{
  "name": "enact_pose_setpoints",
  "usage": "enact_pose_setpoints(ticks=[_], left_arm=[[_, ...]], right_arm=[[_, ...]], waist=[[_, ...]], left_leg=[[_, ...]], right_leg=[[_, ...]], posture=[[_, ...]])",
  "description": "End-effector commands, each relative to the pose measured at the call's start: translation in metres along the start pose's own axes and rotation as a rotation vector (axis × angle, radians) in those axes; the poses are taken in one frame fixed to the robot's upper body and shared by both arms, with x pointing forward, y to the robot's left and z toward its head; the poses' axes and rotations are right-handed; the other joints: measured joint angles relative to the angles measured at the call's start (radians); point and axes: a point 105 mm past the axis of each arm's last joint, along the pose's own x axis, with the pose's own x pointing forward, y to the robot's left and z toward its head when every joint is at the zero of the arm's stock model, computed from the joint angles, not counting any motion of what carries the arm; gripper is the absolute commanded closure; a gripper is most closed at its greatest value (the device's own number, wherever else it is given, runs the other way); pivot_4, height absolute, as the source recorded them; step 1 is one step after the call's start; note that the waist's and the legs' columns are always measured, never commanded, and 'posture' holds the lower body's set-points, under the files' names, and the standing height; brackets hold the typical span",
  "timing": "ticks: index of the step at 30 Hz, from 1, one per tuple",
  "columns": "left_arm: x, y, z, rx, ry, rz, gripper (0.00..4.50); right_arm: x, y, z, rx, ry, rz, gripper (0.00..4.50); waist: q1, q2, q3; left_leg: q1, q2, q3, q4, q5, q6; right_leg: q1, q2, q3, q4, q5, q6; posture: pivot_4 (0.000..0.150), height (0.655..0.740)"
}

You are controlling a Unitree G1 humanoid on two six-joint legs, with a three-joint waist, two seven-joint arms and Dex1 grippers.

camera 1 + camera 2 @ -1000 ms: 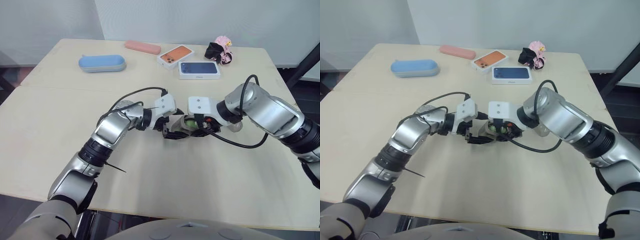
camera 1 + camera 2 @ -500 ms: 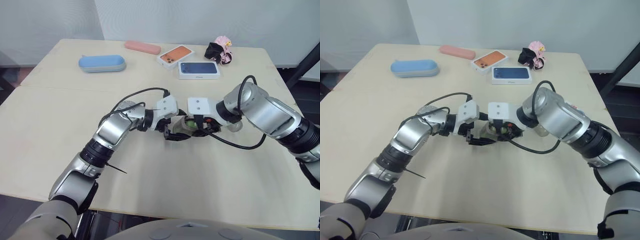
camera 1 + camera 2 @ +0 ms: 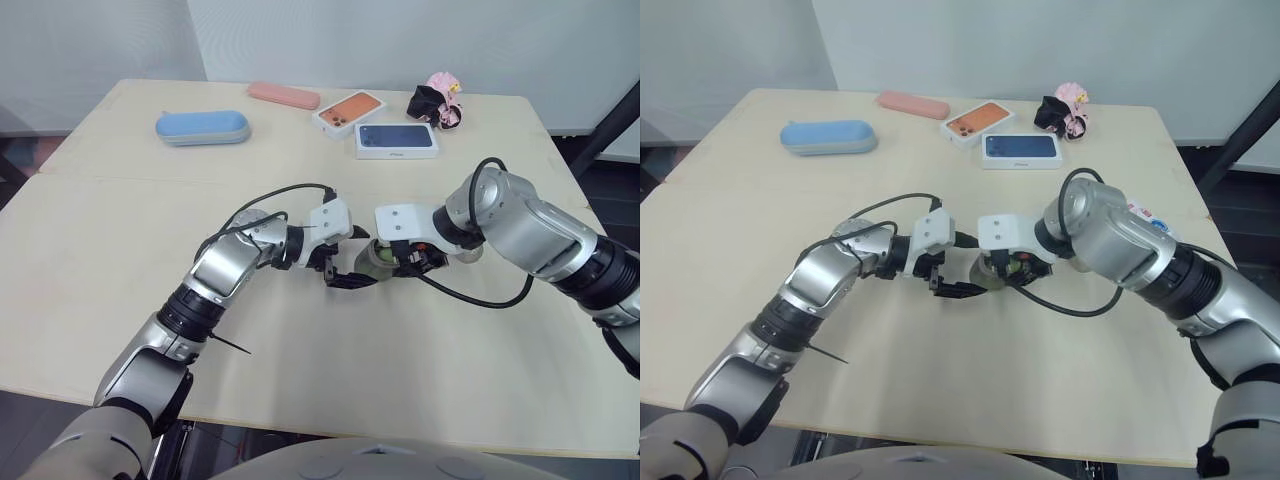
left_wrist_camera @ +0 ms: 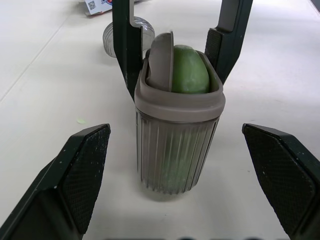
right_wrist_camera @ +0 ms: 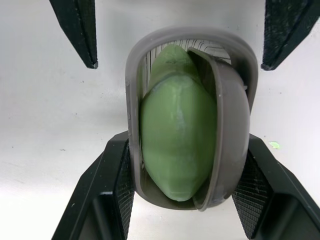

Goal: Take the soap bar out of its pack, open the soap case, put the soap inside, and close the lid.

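Observation:
I see a stepped rim [image 4: 180, 101] on the soap case, so the clear ribbed dome [image 4: 145, 31] will slide straight over the soap case's opening when I push the dome on.
A grey-brown ribbed soap case [image 4: 177, 140] is held over the middle of the table, its mouth toward my right wrist and its base toward my left gripper. The green soap bar [image 5: 177, 135] sits inside it, with a grey lid piece [image 5: 230, 130] wedged beside the soap in the mouth. My right gripper [image 5: 186, 142] is shut on the case, one finger on each side of the rim. My left gripper [image 4: 177, 190] is open, its fingers [image 4: 75, 180] spread wide on either side of the case's base and not touching it. Both grippers meet at the case [image 3: 375, 258].
At the back of the table lie a blue oval case [image 3: 203, 126], a pink case [image 3: 285, 95], an orange phone box [image 3: 350, 110], a blue phone box [image 3: 397, 140] and a black-and-pink item [image 3: 437, 100]. A printed pack [image 3: 1145, 215] and a clear ribbed dome [image 4: 122, 32] lie near my right arm.
Both grippers and the case have drifted slightly toward the near edge. The right gripper's hold is unchanged and the left gripper stays open.

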Motion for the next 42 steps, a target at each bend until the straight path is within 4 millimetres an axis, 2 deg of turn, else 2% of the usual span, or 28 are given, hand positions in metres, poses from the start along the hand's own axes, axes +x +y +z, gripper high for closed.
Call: enact_pose_setpoints(ticks=[1, 11, 15, 19, 20, 37, 39, 42], left_arm=[[0.004, -0.003, 0.007, 0.051, -0.020, 0.001, 0.00], [0.007, -0.001, 0.004, 0.057, -0.025, 0.017, 0.00], [0.008, 0.002, 0.004, 0.064, -0.026, 0.028, 1.11], [0.010, 0.003, 0.003, 0.071, -0.024, 0.035, 2.49], [0.011, 0.003, 0.002, 0.072, -0.024, 0.035, 2.63], [0.009, 0.002, 0.001, 0.108, -0.033, 0.021, 2.63], [0.005, 0.002, -0.001, 0.122, -0.040, 0.027, 2.63], [-0.004, 0.001, -0.002, 0.127, -0.071, 0.037, 2.63]], right_arm=[[-0.003, -0.004, 0.000, -0.008, 0.018, -0.024, 2.40], [-0.001, -0.002, -0.002, 0.005, 0.020, -0.018, 2.40], [0.000, -0.003, -0.002, 0.007, 0.023, -0.019, 2.40], [0.000, -0.003, -0.002, 0.007, 0.021, -0.022, 2.40], [0.000, -0.003, -0.002, 0.008, 0.020, -0.022, 2.40], [0.001, -0.003, 0.005, 0.030, -0.025, -0.013, 2.40], [0.001, -0.003, 0.007, 0.042, -0.054, -0.012, 1.42], [0.001, -0.004, 0.007, 0.098, -0.126, -0.004, 0.48]], waist=[[0.000, 0.000, 0.000], [-0.006, 0.000, 0.000], [-0.007, 0.000, 0.000], [-0.007, 0.000, 0.000], [-0.007, 0.000, 0.000], [-0.010, 0.000, 0.000], [-0.012, 0.000, 0.000], [-0.012, 0.000, 0.000]], left_leg=[[0.000, 0.000, 0.000, 0.000, 0.000, 0.000], [0.000, 0.000, 0.000, 0.001, 0.000, 0.000], [0.001, 0.000, 0.000, 0.001, 0.000, 0.000], [0.001, 0.000, 0.000, 0.001, 0.000, 0.000], [0.001, 0.000, 0.000, 0.001, 0.000, 0.000], [0.001, 0.000, 0.000, 0.002, 0.000, 0.000], [0.002, 0.000, 0.000, 0.002, 0.000, 0.000], [0.001, 0.000, 0.000, 0.002, 0.000, 0.000]], right_leg=[[0.000, 0.000, 0.000, 0.000, 0.000, 0.000], [0.000, 0.000, 0.000, 0.001, 0.000, 0.000], [0.000, 0.000, 0.000, 0.002, 0.000, 0.000], [0.000, 0.000, 0.001, 0.002, 0.000, 0.000], [0.000, 0.000, 0.001, 0.002, 0.000, 0.000], [0.000, 0.000, 0.001, 0.003, 0.000, 0.000], [0.000, 0.000, 0.001, 0.003, 0.000, 0.000], [0.000, 0.000, 0.001, 0.003, 0.000, 0.000]], posture=[[0.150, 0.7400], [0.150, 0.7400], [0.150, 0.7400], [0.150, 0.7400], [0.150, 0.7400], [0.150, 0.7400], [0.150, 0.7400], [0.150, 0.7400]])
